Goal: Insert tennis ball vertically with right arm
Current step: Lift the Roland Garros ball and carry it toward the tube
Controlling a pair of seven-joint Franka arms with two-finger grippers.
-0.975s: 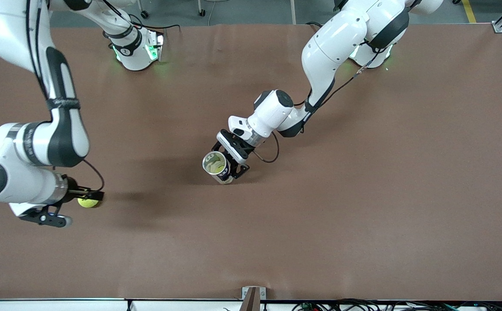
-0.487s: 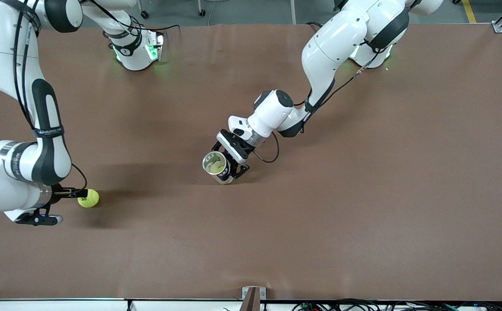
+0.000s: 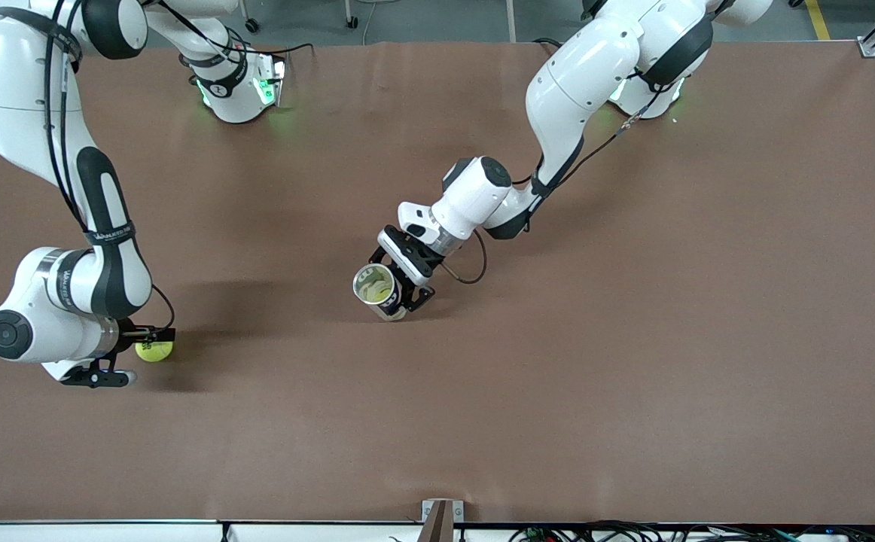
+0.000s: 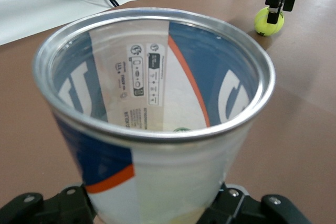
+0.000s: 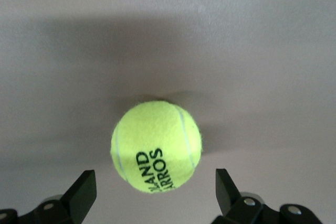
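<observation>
The tennis ball [image 3: 154, 351] will fall into the can when I let go of it over the can's rim, because the can's opening [image 3: 376, 284] looks wider than the tennis ball.
A yellow tennis ball [image 3: 154, 351] lies on the brown table toward the right arm's end. My right gripper [image 3: 150, 337] hangs just over it, pointing down. In the right wrist view the ball [image 5: 156, 147] sits between the open gripper [image 5: 156, 179], with a gap to each black fingertip [image 5: 84, 190]. At mid-table my left gripper [image 3: 400, 293] is shut on a clear tennis-ball can [image 3: 375, 290] with a blue, white and orange label, held upright. In the left wrist view the can [image 4: 157, 103] fills the picture above the left gripper [image 4: 157, 208], with the ball [image 4: 269, 21] farther off.
The brown table [image 3: 633, 339] spreads wide around both arms. A small bracket [image 3: 437, 516] sits at its edge nearest the front camera. Both arm bases [image 3: 234, 90] stand along the edge farthest from that camera.
My right arm swung out toward its end of the table, baring the ball, then came back over it. The ball, the can and the left arm stayed put.
</observation>
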